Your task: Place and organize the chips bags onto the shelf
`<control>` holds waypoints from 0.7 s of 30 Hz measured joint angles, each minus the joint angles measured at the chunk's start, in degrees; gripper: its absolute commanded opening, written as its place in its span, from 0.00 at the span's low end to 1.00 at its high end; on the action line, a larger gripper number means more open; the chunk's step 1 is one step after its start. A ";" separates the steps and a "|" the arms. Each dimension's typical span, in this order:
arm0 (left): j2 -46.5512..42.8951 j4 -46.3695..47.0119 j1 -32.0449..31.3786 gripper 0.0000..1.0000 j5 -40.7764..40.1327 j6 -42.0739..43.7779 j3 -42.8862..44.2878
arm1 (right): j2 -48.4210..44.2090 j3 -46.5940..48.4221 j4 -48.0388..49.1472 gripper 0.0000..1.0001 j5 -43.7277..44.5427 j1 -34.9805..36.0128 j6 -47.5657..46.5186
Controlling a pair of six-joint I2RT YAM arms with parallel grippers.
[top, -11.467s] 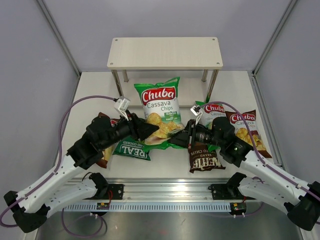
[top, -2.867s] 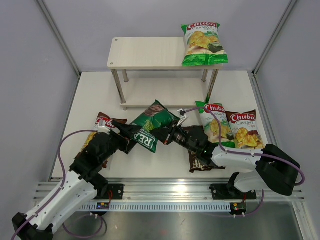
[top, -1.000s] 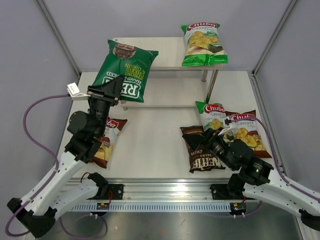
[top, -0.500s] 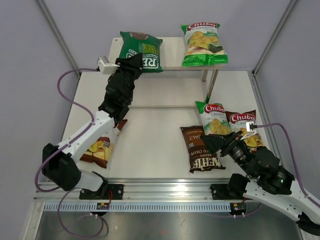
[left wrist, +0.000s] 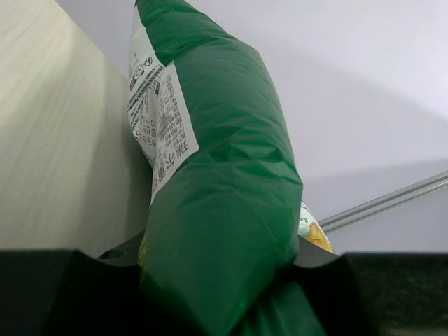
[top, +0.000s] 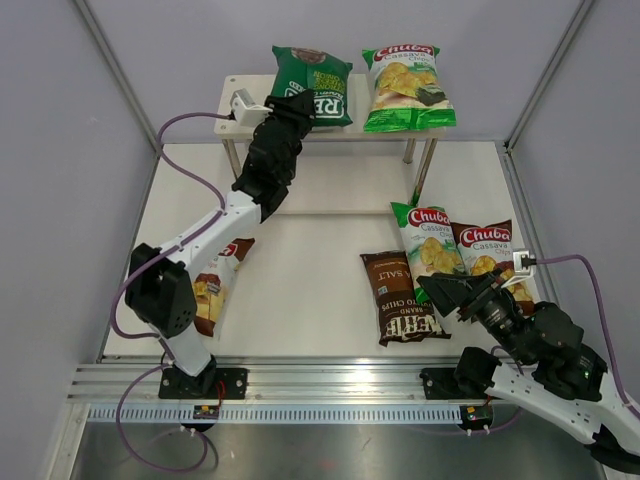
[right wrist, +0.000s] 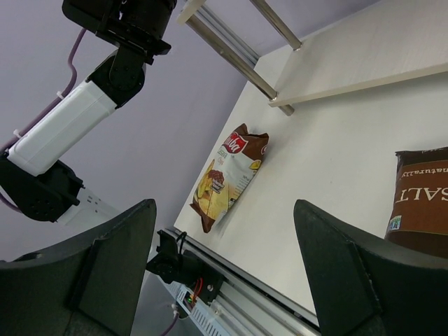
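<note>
My left gripper should keep moving across until the bags meet, because the top board (top: 358, 103) is clear from the REAL bag to the light-green Chuba bag (top: 408, 88).
On the top board of the shelf (top: 240, 108), my left gripper (top: 298, 106) is shut on the lower edge of the dark-green REAL bag (top: 314, 82). That bag stands beside a light-green Chuba bag (top: 405, 85). The left wrist view shows the REAL bag (left wrist: 224, 210) pinched in my left gripper (left wrist: 217, 280), with the shelf board (left wrist: 56, 154) to its left. My right gripper (top: 440, 290) hovers open and holds nothing, near the dark-brown Kettle bag (top: 400, 300). On the table lie a light-green Chuba bag (top: 430, 240) and two brown-and-white Chuba bags (top: 490, 250) (top: 215, 285).
Through the open right gripper (right wrist: 224, 280), the right wrist view shows the left brown-and-white Chuba bag (right wrist: 231, 175), the Kettle bag's corner (right wrist: 423, 196) and the shelf's lower board (right wrist: 364, 84). Grey walls enclose the table. An aluminium rail (top: 320, 385) runs along the near edge.
My left arm has carried the REAL bag up onto the shelf top, beside the light-green Chuba bag. My right arm has drawn back slightly to the right, its gripper now open.
</note>
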 measured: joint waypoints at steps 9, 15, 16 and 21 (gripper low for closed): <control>4.02 0.35 -1.31 0.19 -0.52 0.24 3.78 | -2.82 0.22 -1.92 0.88 0.02 0.00 -0.04; 4.09 0.48 -2.75 0.26 -1.22 0.35 3.87 | -3.08 0.37 -1.97 0.88 0.02 0.00 -0.04; 4.11 0.48 -2.95 0.28 -1.25 0.35 3.87 | -3.10 0.39 -2.01 0.88 0.02 0.00 -0.04; 4.11 0.46 -3.58 0.36 -1.53 0.31 3.87 | -3.28 0.52 -2.82 0.88 0.59 0.00 -0.04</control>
